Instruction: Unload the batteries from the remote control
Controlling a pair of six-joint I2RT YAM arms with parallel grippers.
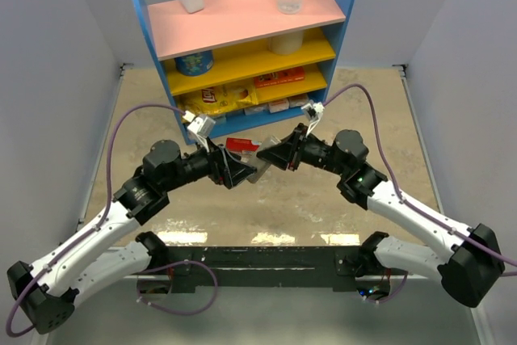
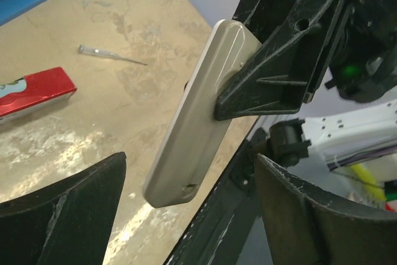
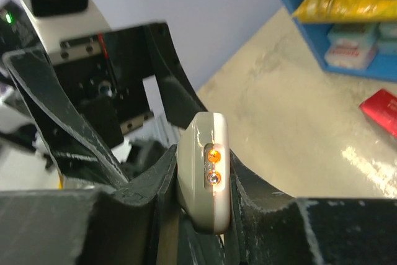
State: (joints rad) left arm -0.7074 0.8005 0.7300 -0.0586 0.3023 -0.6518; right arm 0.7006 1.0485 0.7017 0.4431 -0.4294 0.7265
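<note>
The remote control (image 1: 262,166) is slanted in my right gripper. So my left gripper should hold its lower end (image 2: 172,185) while my right gripper opens and grips it again, straighter.
The remote control (image 2: 198,116) is a slim pale grey bar held in the air above the table. My right gripper (image 3: 203,181) is shut on its upper part, one finger pressed on each broad face. The remote's end (image 3: 208,166) shows two small round lights, one glowing orange. My left gripper (image 2: 189,166) is open, its jaws wide on either side of the remote's lower end and apart from it. In the top view the two grippers meet at the remote (image 1: 260,169) in mid-table. The batteries are hidden.
A flat red box (image 2: 34,91) lies on the table near the blue shelf unit (image 1: 242,46), with a thin pale stick (image 2: 108,56) beyond it. The shelves hold snack packets and bottles. A dark rail (image 1: 266,264) runs along the near edge.
</note>
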